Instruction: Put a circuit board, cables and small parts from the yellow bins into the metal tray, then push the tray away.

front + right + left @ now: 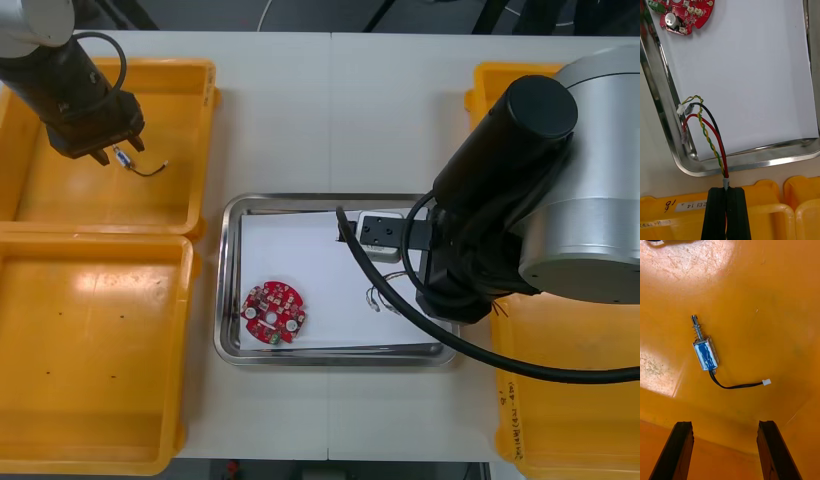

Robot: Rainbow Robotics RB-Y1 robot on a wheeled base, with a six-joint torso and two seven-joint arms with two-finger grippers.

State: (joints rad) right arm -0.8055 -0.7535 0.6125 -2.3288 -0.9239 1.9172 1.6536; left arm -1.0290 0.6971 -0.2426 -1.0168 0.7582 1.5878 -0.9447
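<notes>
The thin black lead (149, 174) curves out from the small metal part (123, 158), so the lead will come along and hold its bend when I carry the metal part.
My right gripper (727, 188) is shut on a red and yellow cable (711, 138) that also carries a black strand. It holds the cable above the right rim of the metal tray (752, 161), and the white plugs trail onto the tray's white inside. A round red circuit board (273, 312) lies in the tray's near left part. My left gripper (724, 423) is open over the far left yellow bin (190, 90). A small metal part (705, 352) with a blue label and a thin black lead lies on the bin floor just beyond the fingers (677, 446).
The near left yellow bin (175, 300) has a bare floor. Two more yellow bins (485, 85) stand at the right, mostly covered by my right arm (520, 200). Bare table separates the tray from the left bins.
</notes>
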